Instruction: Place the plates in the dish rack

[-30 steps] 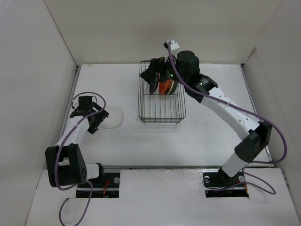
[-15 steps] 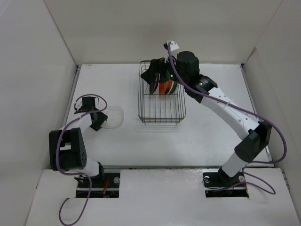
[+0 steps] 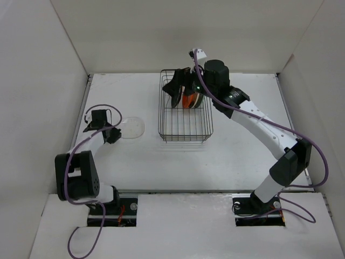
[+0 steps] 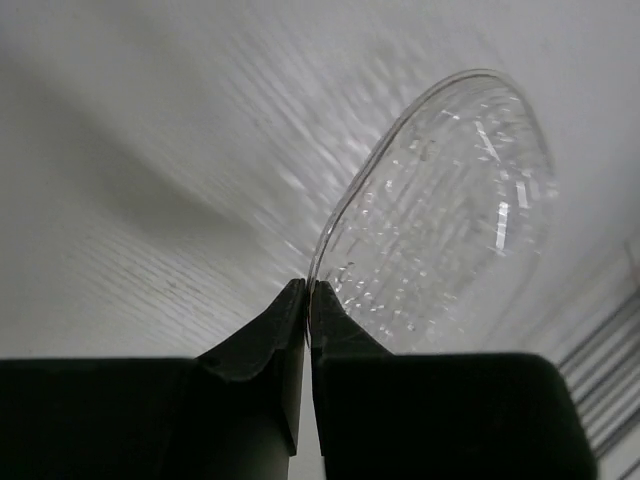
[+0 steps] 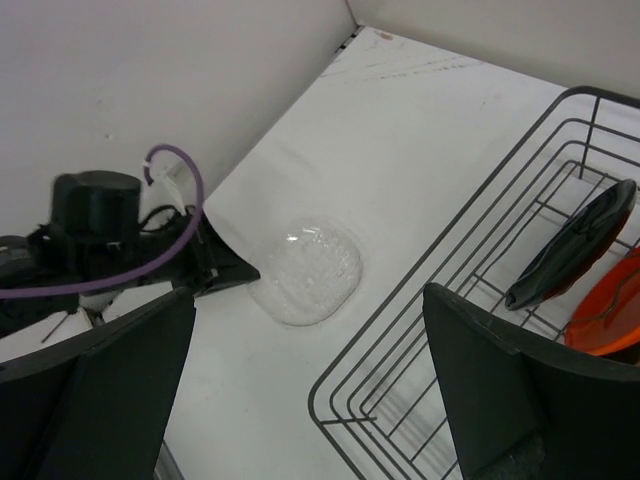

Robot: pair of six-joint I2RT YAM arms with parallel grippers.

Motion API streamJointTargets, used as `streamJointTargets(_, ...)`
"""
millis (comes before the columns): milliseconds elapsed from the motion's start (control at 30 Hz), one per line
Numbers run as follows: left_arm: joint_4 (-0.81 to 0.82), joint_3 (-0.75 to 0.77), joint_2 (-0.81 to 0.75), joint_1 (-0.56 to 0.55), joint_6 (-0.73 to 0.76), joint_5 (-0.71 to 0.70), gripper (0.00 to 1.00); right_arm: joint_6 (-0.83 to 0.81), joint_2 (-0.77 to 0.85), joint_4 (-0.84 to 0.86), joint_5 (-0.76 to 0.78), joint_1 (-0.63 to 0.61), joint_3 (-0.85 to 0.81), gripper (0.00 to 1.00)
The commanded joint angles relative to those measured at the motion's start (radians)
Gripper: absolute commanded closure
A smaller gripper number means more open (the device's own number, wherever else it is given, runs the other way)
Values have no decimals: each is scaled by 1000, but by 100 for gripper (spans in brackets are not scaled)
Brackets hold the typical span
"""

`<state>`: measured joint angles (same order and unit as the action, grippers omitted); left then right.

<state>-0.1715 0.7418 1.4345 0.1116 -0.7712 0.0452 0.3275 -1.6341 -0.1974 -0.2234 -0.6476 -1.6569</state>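
Observation:
The clear plate's rim farthest from the dish rack is in my left gripper, so next my right gripper takes the plate and sets it upright next to the black plate (image 3: 169, 102).
A translucent clear plate (image 3: 132, 128) is held tilted above the white table left of the dish rack (image 3: 160, 110). My left gripper (image 3: 115, 135) is shut on its left rim. In the left wrist view the two fingertips (image 4: 292, 300) pinch the thin edge of the clear plate (image 4: 450, 215). My right gripper (image 3: 176, 88) hangs open over the rack's far end and holds nothing. A black plate (image 5: 570, 245) and an orange plate (image 5: 610, 305) stand on edge in the dish rack (image 5: 440, 270). The right wrist view also shows the clear plate (image 5: 305, 270), with the left gripper (image 5: 240, 275) at its edge.
White walls close in the table on the left, back and right. The rack's near half holds only bare wire (image 3: 186, 127). A purple cable (image 5: 185, 215) loops over the left wrist.
My left gripper has gone from open to shut on the clear plate's rim. The plate has shifted slightly toward the back right. The right arm has stayed still.

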Motion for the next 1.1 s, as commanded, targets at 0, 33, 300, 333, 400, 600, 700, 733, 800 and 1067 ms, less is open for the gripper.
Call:
streamJointTargets(0,56,-5,-218,2,58,93,100,-30,77,122,-56,6,45,0)
streamJointTargets(33,69,-5,-268,2,84,107,100,-30,98,166,-65,6,80,0)
streamJointTargets(300,170,122,-525,2,168,295,100,22,10,302,-292,6,72,0)
streamJointTargets(333,170,122,-525,2,168,320,100,34,-3,326,-342,6,72,0)
streamJointTargets(400,188,136,-525,2,158,382,100,62,-36,377,-361,-4,57,0)
streamJointTargets(600,296,116,-536,2,80,512,100,91,-122,386,-382,-32,-12,0)
streamJointTargets(700,369,91,-525,2,47,579,100,110,-171,386,-373,-43,-41,0)
streamJointTargets(733,392,73,-516,2,18,597,100,119,-197,386,-373,-43,-55,0)
streamJointTargets(800,449,53,-506,2,9,627,100,131,-220,386,-363,-43,-69,8)
streamJointTargets(1067,248,76,-436,2,70,440,0,170,-170,344,-139,-53,-64,100)
